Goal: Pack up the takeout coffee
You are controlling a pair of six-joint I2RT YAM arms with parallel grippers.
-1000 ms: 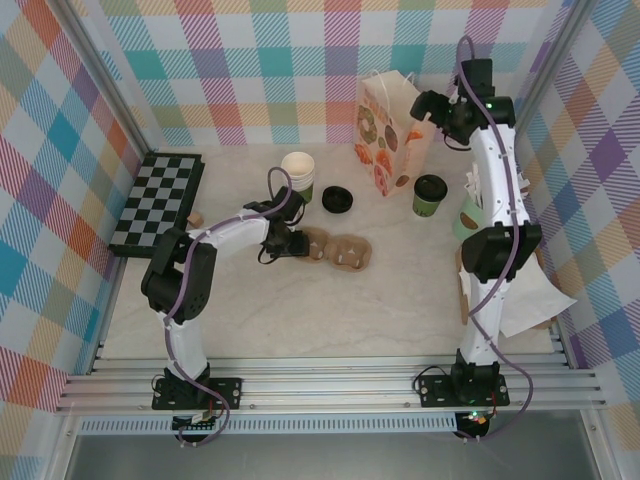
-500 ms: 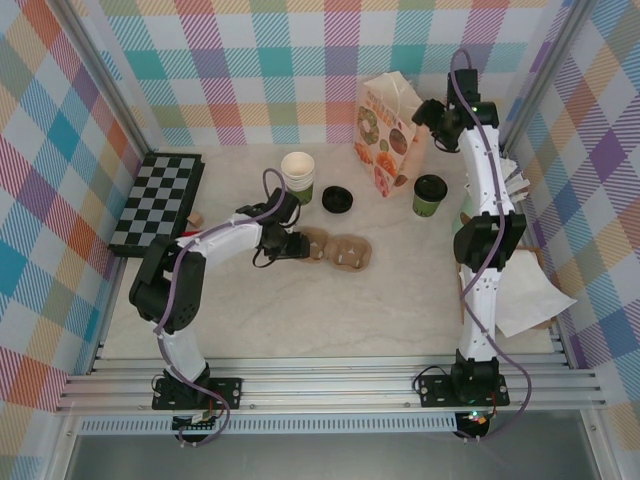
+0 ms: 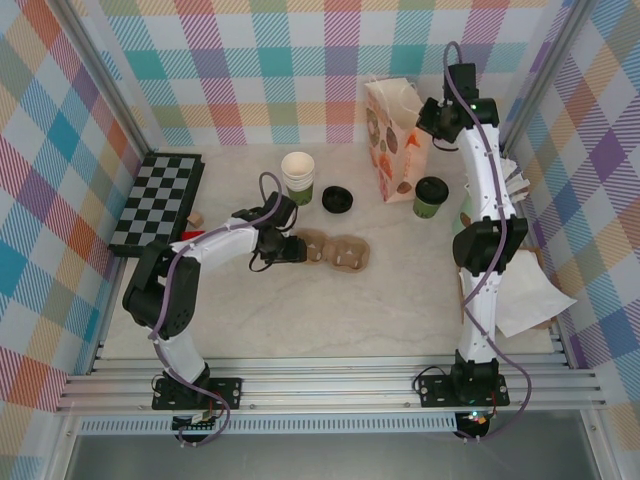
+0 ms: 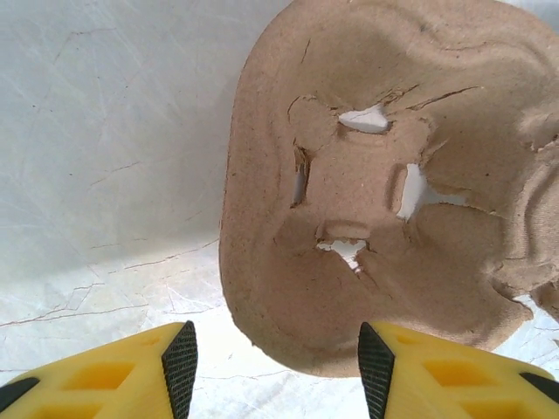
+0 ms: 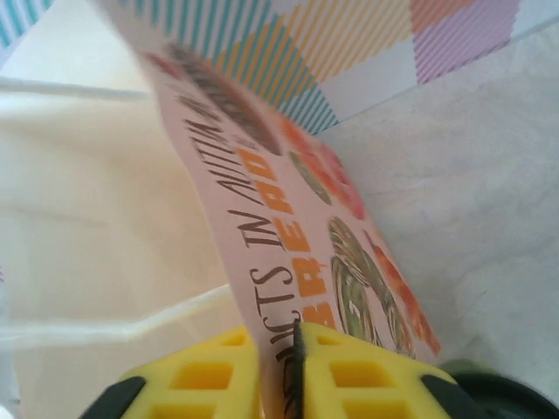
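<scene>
The open space (image 3: pixel 252 284) beside the carrier has my left arm across it, so my left gripper should move away before my right gripper puts the printed paper bag (image 3: pixel 393 137) there.
The dark-green paper cup (image 3: pixel 431 196) stands on the table right of the printed paper bag (image 3: pixel 395 140); its rim (image 5: pixel 502 394) peeks in at the bottom right of the right wrist view. The round black lid (image 3: pixel 338 199) lies apart from it, to the left of the bag. My right gripper (image 3: pixel 432 118) is shut on the bag's top edge, and in its wrist view the gripper (image 5: pixel 285 367) pinches the bag wall (image 5: pixel 288 218). My left gripper (image 3: pixel 291 248) is open at the left end of the brown pulp cup carrier (image 3: pixel 340 250). The gripper (image 4: pixel 278 367) holds nothing, and the carrier (image 4: pixel 384 192) lies just beyond its pads (image 4: pixel 181 365).
A stack of lidless green-and-cream cups (image 3: pixel 298 175) stands left of the lid. A chessboard (image 3: pixel 158 200) lies at the far left. The mint-green cup (image 3: pixel 467 215) is partly hidden by the right arm. White paper (image 3: pixel 530 300) lies at the right edge.
The right arm has swung in closer to the bag, and the bag has turned so its printed face looks narrower. The left arm's elbow shifted left; its gripper stays by the carrier.
</scene>
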